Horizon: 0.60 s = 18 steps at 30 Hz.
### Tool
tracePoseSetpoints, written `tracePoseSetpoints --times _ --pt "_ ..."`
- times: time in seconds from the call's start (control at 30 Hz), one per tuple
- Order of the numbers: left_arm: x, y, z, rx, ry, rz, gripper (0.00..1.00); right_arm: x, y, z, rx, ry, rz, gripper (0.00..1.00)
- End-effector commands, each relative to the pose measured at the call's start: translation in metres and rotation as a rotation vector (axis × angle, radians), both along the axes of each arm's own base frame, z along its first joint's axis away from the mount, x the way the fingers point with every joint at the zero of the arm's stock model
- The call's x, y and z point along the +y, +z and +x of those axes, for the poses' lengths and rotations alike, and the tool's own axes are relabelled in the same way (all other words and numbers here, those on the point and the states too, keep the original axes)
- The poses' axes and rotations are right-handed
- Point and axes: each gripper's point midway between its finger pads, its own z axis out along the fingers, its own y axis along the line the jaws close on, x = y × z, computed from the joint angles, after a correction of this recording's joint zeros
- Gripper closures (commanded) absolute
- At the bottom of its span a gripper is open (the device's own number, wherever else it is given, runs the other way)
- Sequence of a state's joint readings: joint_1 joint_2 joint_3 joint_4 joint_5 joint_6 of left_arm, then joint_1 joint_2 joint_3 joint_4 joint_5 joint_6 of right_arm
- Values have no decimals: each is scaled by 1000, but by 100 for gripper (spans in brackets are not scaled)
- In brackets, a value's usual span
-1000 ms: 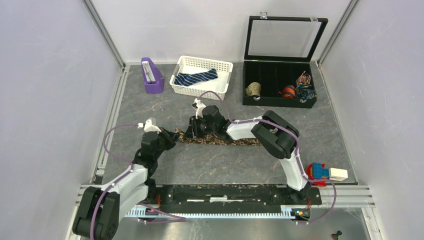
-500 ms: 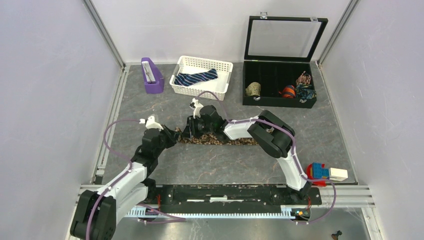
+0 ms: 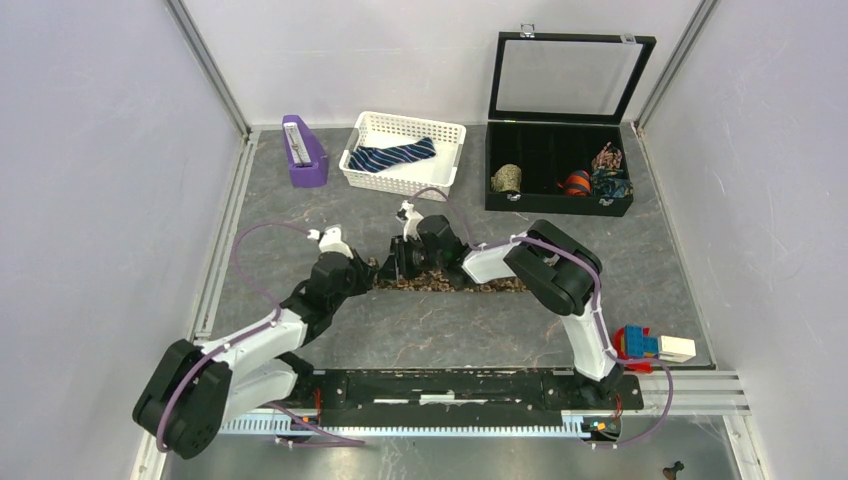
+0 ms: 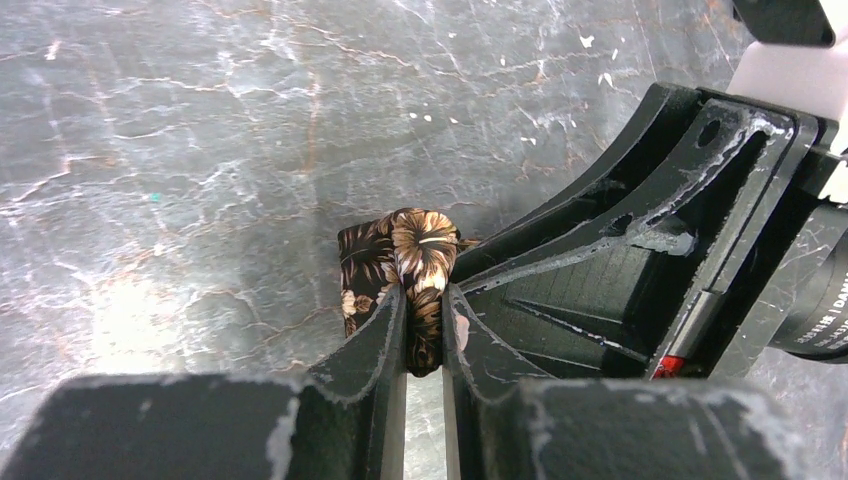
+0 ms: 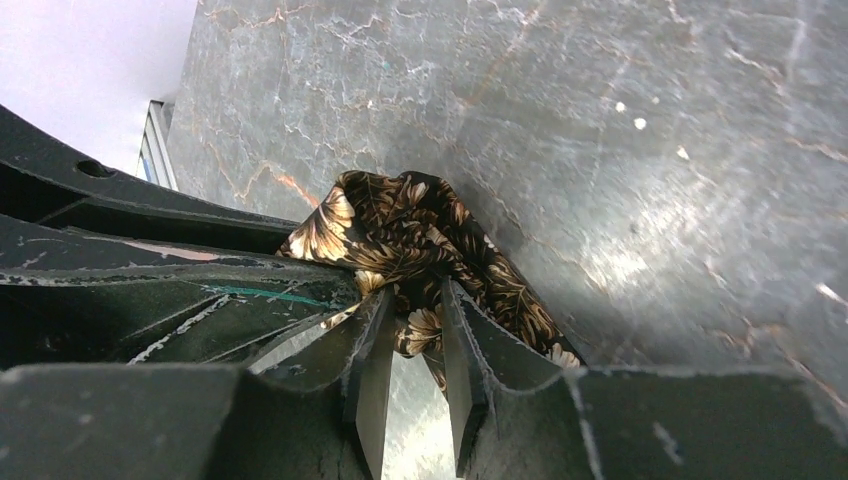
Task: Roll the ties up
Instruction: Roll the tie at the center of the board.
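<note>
My left gripper keeps moving the small roll (image 4: 424, 255), which it holds in line with the flat tie, until the roll reaches the table's middle, then lets go.
The brown-and-tan patterned tie (image 3: 455, 283) lies flat across the middle of the table, its left end bunched into a small roll (image 4: 418, 238). My left gripper (image 4: 424, 292) is shut on that roll from the left. Facing it, my right gripper (image 5: 416, 292) is shut on the same bunched fabric (image 5: 400, 225) from the right. In the top view the two grippers meet, the left gripper (image 3: 365, 272) almost touching the right gripper (image 3: 402, 262). The navy tie (image 3: 395, 155) with pale stripes lies in the white basket (image 3: 398, 184).
A purple metronome (image 3: 303, 150) stands at the back left. An open black case (image 3: 560, 205) at the back right holds four rolled ties. A red, blue and white object (image 3: 650, 345) sits by the right arm's base.
Both grippers have moved to the right along the brown tie with its bunched end between them. The left arm has stretched out further towards the middle.
</note>
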<state>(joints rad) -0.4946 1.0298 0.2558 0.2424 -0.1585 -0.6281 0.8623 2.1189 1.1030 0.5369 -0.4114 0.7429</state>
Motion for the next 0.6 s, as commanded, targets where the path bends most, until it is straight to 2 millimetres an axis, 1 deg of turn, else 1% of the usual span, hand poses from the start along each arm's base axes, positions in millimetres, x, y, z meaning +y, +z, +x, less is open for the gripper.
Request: tracePoseSetpoints --times 0.0,0.1,0.23,0.37,0.57 --pt "-6 5 9 -35 -13 100 98 -3 38 -2 -59 32 77 68" --pt "-10 6 9 -41 -17 146 98 -13 42 0 -67 29 66 68" --pt "-14 8 9 -48 -16 202 98 -34 50 7 -78 6 58 66" --pt "-19 10 10 -57 -25 241 98 -59 52 12 -97 -15 28 64" --pt "-33 12 8 -68 -60 283 98 -100 52 28 -136 -99 -25 61"
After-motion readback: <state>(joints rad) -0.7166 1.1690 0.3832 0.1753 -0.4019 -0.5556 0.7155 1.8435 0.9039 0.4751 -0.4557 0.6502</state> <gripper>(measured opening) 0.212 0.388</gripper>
